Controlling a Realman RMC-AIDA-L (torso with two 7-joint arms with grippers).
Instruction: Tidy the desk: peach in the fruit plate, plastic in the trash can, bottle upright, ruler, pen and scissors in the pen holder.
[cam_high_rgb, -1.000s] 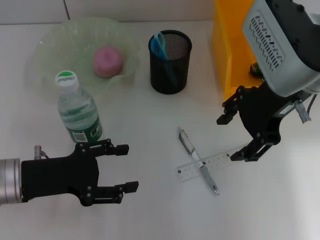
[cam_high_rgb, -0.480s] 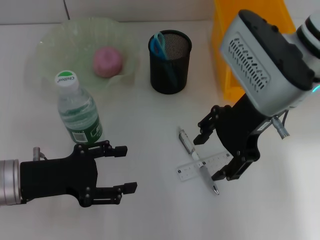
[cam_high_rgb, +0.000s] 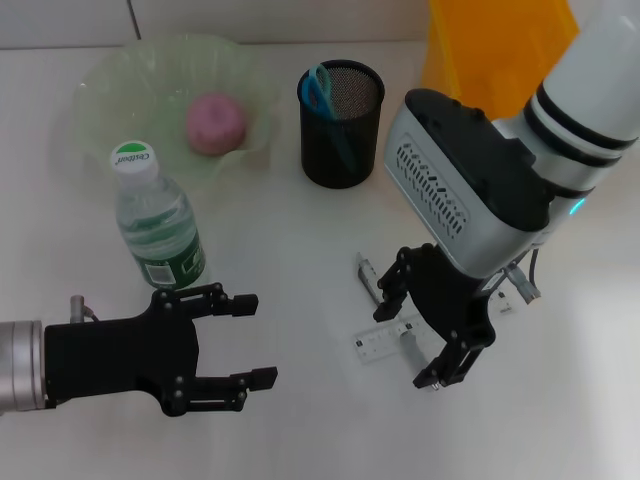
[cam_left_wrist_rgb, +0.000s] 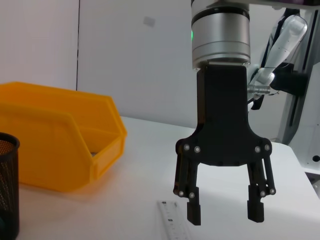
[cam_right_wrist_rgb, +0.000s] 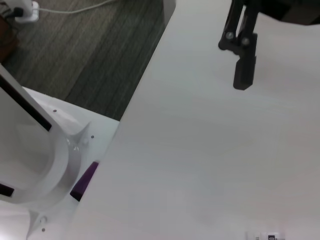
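My right gripper's open fingers reach across the ruler's narrow width (cam_high_rgb: 397, 332). I should keep going down toward the ruler's end (cam_high_rgb: 375, 343) beside the pen until they close on it.
My right gripper (cam_high_rgb: 408, 342) stands open just above the desk (cam_high_rgb: 300, 250), its fingers on either side of the spot where the pen (cam_high_rgb: 368, 279) crosses the transparent ruler (cam_high_rgb: 374, 343). The left wrist view shows that same right gripper (cam_left_wrist_rgb: 224, 212) open beside the ruler (cam_left_wrist_rgb: 172, 221). At the front left my left gripper (cam_high_rgb: 255, 340) is open and holds nothing. Just behind it the bottle (cam_high_rgb: 158, 225) stands upright. The peach (cam_high_rgb: 215, 122) lies in the fruit plate (cam_high_rgb: 100, 85). Teal scissors (cam_high_rgb: 318, 90) stick out of the pen holder (cam_high_rgb: 340, 125). Some plastic is in view.
The yellow trash can (cam_high_rgb: 495, 50) stands at the back right, partly behind my right arm, and shows as the trash can (cam_left_wrist_rgb: 55, 145) in the left wrist view. The desk's front edge (cam_right_wrist_rgb: 135, 105) drops off to the floor.
My right arm has swung from beside the trash can leftward and down, so its open gripper now straddles the pen and ruler. The left arm has stayed put.
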